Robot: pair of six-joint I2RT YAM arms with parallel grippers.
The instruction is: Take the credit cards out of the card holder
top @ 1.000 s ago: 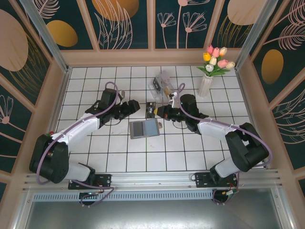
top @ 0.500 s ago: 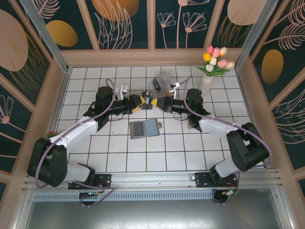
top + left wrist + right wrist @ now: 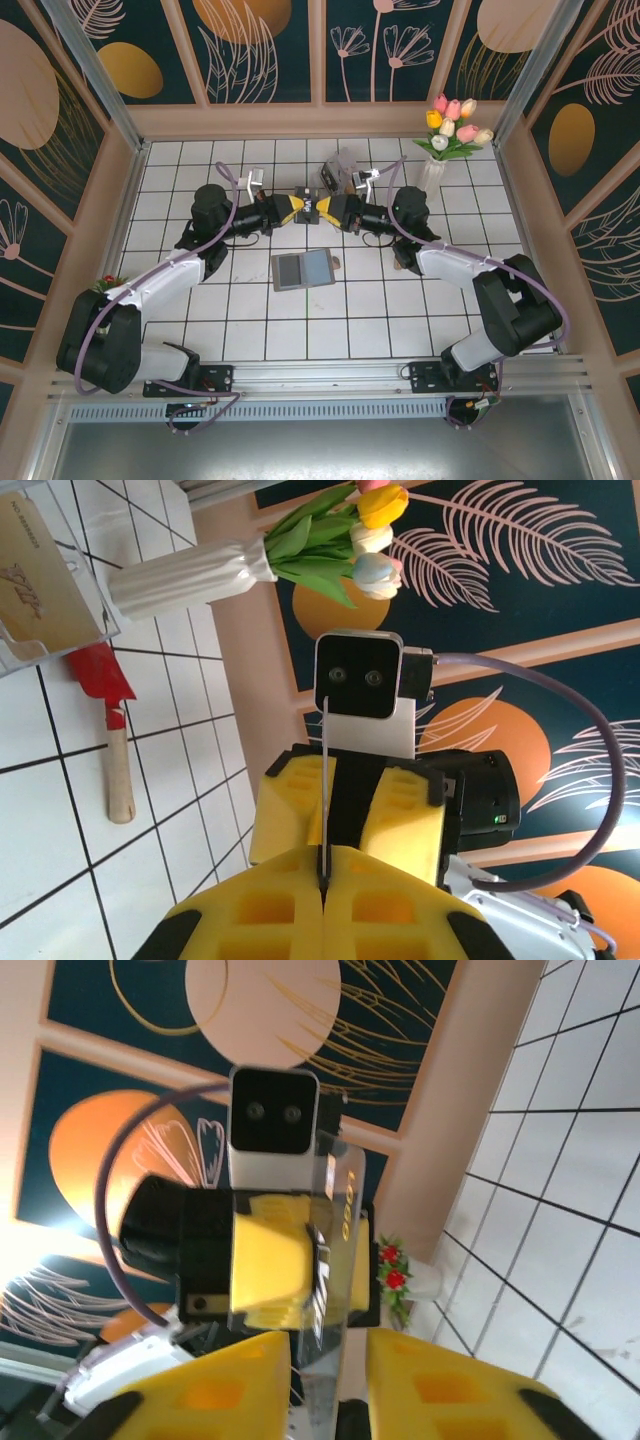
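The robot's right gripper should take the credit card (image 3: 307, 203) from the left gripper before it slots the card in, because the clear plastic box (image 3: 338, 170) stands on the right gripper's side.
The card holder (image 3: 303, 268) lies unfolded on the tiles, grey inner panels up. Above and behind it both grippers meet nose to nose in the air. Between them is a black credit card (image 3: 310, 209) with light lettering. My left gripper (image 3: 322, 888) is shut on the card's edge; the card (image 3: 325, 780) runs edge-on away from it. My right gripper (image 3: 330, 1360) stands open with the card (image 3: 332, 1250) in the gap between its yellow fingers, and daylight shows beside the card. In the top view the left gripper (image 3: 299, 208) and the right gripper (image 3: 322, 210) nearly touch.
A clear plastic box (image 3: 345, 175) with cards stands at the back middle, and a white vase of tulips (image 3: 431, 180) at the back right. A wooden-handled tool (image 3: 112, 730) lies near the vase. A small pot of red flowers (image 3: 105, 284) sits at the left wall.
Both grippers rose and came together above the card holder. The card came up in the right gripper, and the left gripper has closed on its free edge.
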